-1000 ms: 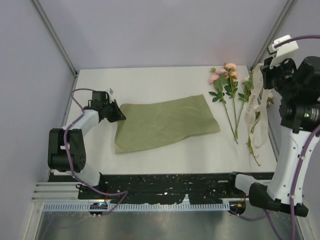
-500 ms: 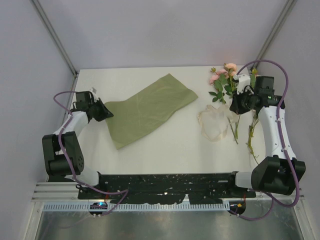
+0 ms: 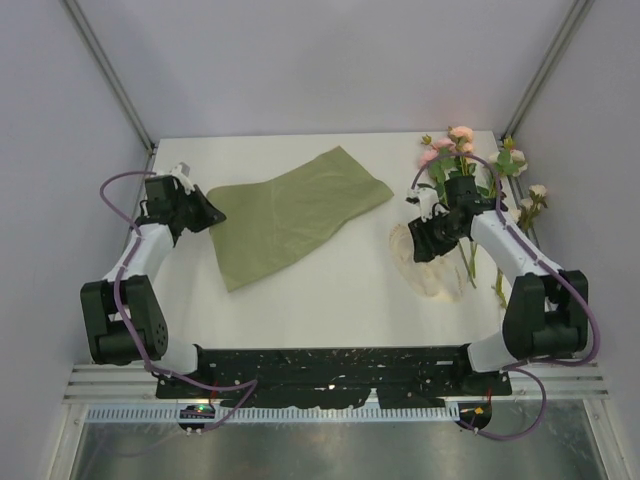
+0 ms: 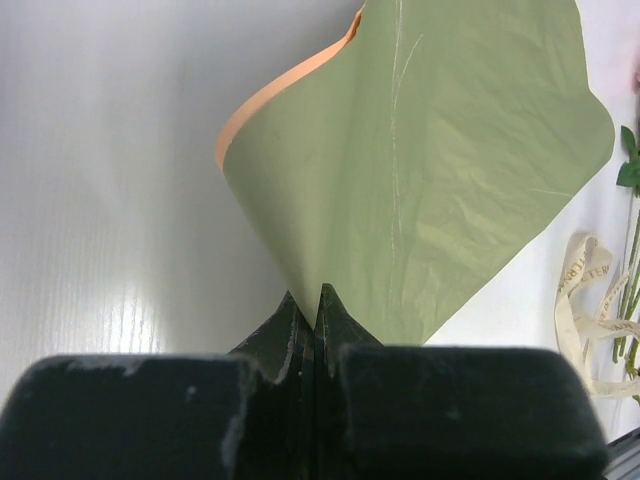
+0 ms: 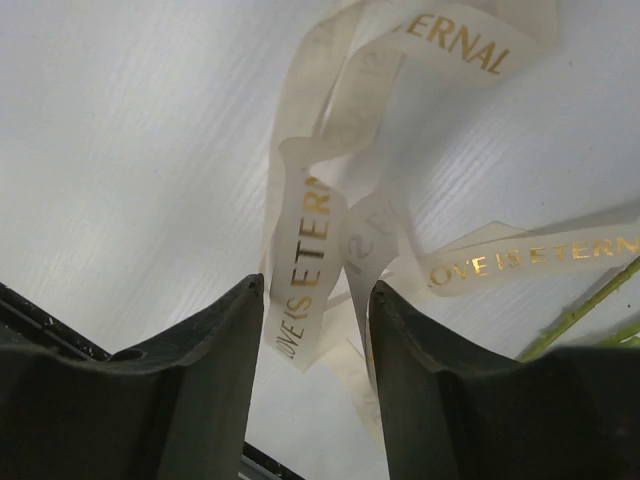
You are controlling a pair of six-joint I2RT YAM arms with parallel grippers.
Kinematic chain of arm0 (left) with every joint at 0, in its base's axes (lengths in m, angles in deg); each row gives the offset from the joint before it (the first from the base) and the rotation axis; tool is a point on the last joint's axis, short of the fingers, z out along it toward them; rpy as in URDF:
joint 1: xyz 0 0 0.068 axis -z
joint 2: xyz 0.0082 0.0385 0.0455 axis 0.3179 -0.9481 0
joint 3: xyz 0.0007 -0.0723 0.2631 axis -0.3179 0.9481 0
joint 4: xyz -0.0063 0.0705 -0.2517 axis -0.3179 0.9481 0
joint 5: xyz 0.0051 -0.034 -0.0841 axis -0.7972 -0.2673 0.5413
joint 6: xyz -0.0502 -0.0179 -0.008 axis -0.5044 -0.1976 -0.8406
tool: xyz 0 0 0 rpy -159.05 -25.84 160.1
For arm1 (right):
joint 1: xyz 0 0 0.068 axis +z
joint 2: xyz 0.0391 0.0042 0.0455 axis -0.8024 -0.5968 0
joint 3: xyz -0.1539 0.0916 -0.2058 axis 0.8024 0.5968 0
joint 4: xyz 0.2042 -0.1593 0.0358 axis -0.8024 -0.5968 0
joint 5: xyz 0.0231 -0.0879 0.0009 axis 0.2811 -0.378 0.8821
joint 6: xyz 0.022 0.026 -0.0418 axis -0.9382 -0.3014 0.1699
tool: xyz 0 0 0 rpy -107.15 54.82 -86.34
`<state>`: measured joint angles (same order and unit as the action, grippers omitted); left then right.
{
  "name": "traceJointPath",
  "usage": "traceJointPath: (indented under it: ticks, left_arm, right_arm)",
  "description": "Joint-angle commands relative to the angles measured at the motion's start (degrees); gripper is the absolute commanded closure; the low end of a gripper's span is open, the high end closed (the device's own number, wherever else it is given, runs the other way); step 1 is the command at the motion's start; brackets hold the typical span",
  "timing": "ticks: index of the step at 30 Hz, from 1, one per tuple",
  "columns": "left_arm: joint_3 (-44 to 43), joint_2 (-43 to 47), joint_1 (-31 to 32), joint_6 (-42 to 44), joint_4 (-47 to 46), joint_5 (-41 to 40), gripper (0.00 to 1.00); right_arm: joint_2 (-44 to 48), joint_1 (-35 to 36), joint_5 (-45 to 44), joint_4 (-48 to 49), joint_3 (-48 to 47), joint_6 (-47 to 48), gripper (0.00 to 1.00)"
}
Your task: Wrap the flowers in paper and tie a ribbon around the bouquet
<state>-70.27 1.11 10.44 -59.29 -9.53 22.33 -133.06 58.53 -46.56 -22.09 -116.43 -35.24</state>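
The paper's corner (image 3: 217,220) is far from my right gripper, so my left gripper needs to bring it toward the black bar first, and then my right gripper should take the paper's near edge (image 3: 325,239).
The olive-green paper (image 3: 290,215) lies slanted across the table's middle. My left gripper (image 3: 205,216) is shut on its left corner. In the left wrist view the paper (image 4: 430,170) fans out from the pinched tip at my left gripper (image 4: 318,300), its orange underside showing at the curled edge. The cream ribbon (image 3: 432,268) lies in loose loops just left of the flowers (image 3: 458,150). My right gripper (image 3: 424,246) hangs over it. In the right wrist view my right gripper (image 5: 315,295) is open, with printed ribbon (image 5: 305,250) strips loose between the fingers.
More rose stems (image 3: 522,185) lie by the right wall behind my right arm. A green stem (image 5: 580,310) crosses the right wrist view's lower right. The black rail (image 3: 330,365) runs along the table's near edge. Grey walls close in the left, back and right sides.
My right arm came down from high at the right, laid the ribbon left of the flowers and opened. My left gripper drew the paper's corner leftward and back, turning the sheet.
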Motion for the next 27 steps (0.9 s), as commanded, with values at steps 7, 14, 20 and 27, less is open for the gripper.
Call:
traceJointPath:
  ticks: [7,14,20,27]
  left_arm:
    - [-9.72,8.8,2.2,11.51,-5.39,5.91,1.0]
    - [-10.89,19.96,20.63,48.58,11.89,13.83,1.0]
    - [10.71,32.97,39.89,68.57,17.2,7.68,1.0]
    - [21.55,31.84,42.99,64.82,5.0,7.32,1.0]
  right_arm:
    - [-2.45,-2.27,0.27,-0.49,-17.54,-9.28,0.05]
    - [-5.25,-2.18,18.28,2.49,-25.21,-23.78,0.05]
    - [-5.87,0.1,29.9,20.84,-9.78,-45.14,0.05]
    - [-8.5,9.85,27.89,48.64,5.03,-62.13,0.05]
